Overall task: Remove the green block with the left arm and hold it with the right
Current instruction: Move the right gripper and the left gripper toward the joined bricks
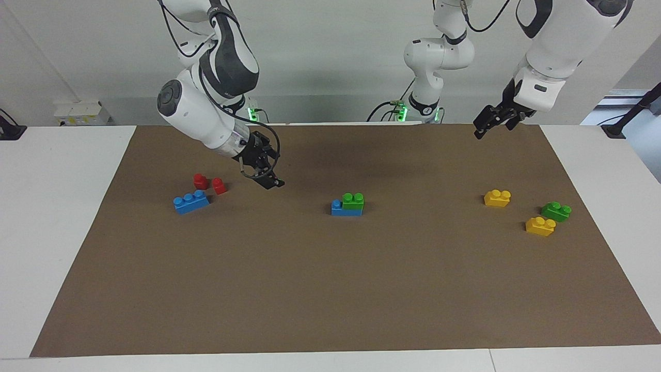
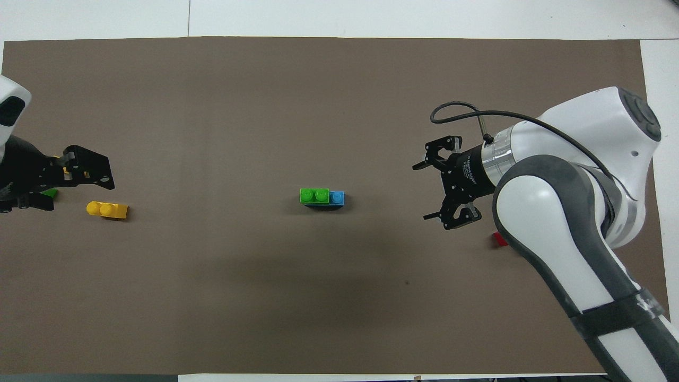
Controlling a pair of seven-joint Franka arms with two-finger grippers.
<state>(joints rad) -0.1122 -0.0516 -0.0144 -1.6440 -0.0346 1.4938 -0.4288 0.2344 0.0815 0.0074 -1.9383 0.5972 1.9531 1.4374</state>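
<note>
The blue brick's end (image 2: 337,198) reaches out beyond the green block toward the robot's right gripper, so the right gripper goes on moving in until its fingers shut on that end.
A green block (image 1: 353,200) sits on top of a longer blue brick (image 1: 345,209) at the middle of the brown mat; the pair also shows in the overhead view, green (image 2: 314,196) and blue (image 2: 336,198). My right gripper (image 1: 272,180) is open and empty, raised well above the mat between the stacked pair and two red bricks, clear of both; it also shows in the overhead view (image 2: 428,191). My left gripper (image 1: 493,130) is open and empty, raised over the mat's edge at the left arm's end; it also shows in the overhead view (image 2: 82,195).
A second green block (image 1: 556,211) lies beside two yellow bricks (image 1: 497,198) (image 1: 540,226) at the left arm's end. Two red bricks (image 1: 200,181) (image 1: 219,186) and a loose blue brick (image 1: 191,202) lie at the right arm's end.
</note>
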